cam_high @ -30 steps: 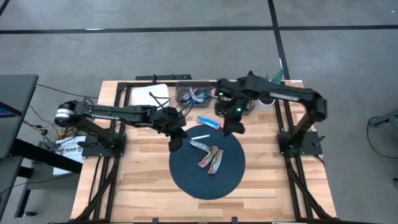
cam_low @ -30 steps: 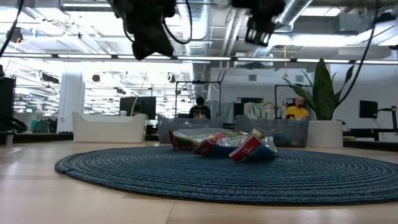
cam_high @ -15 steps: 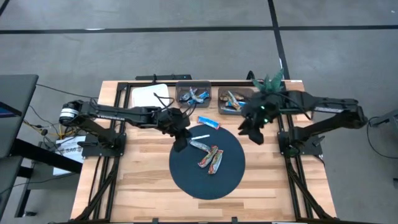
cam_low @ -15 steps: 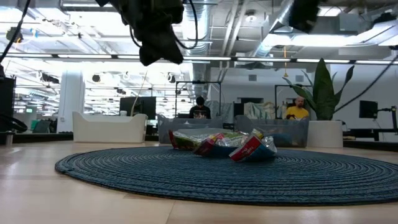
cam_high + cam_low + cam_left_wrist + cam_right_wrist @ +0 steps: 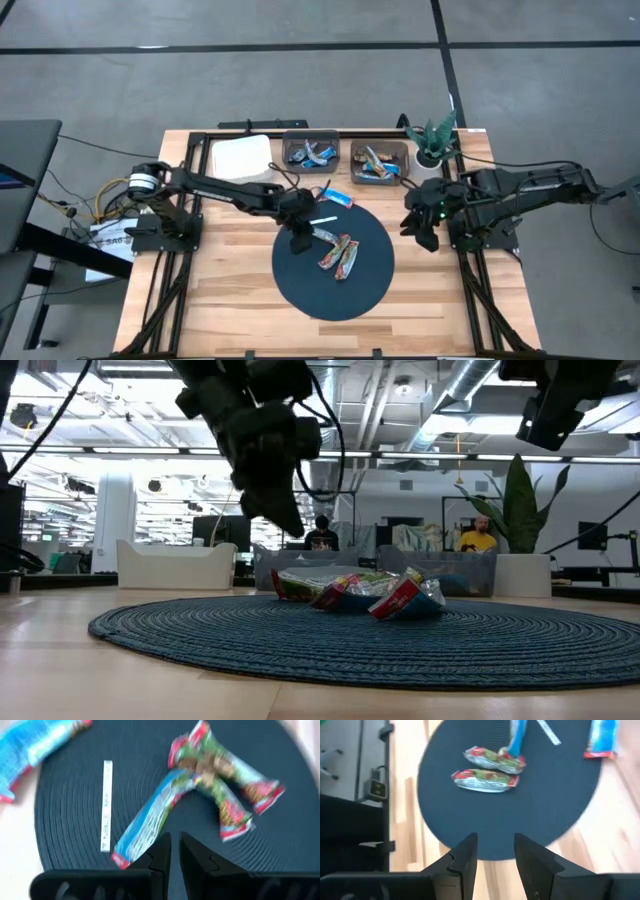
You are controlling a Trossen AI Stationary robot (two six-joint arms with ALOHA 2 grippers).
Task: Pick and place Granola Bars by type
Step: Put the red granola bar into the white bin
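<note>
My left gripper is closed and empty by the blue-white bar's near end [image 5: 122,858]. It should open, straddle the bar's body [image 5: 150,822] and take the bar to the white tray.
Three granola bars lie flat on the round dark mat [image 5: 335,285]: a blue-white one [image 5: 150,822] and two red-green ones [image 5: 220,775], which overlap. Another blue bar [image 5: 337,197] lies on the wood just beyond the mat. My left gripper [image 5: 175,852] is shut. It hangs above the mat's left part, clear of it in the low view [image 5: 280,510], with the near end of the blue-white bar just ahead of its tips. My right gripper [image 5: 495,852] is open with nothing between its fingers. It hovers off the mat's right side [image 5: 425,235].
A thin white strip [image 5: 322,220] lies on the mat's far left part. At the back stand two bins holding bars [image 5: 310,152] [image 5: 378,160], a white tray [image 5: 240,155] and a potted plant [image 5: 432,140]. Bare wood shows toward the near edge.
My left gripper has come down and moved a little right over the mat, toward the blue-white bar. My right gripper has drawn back from the far bins toward the table's right edge and the near side, turning as it went. The bars have not moved.
</note>
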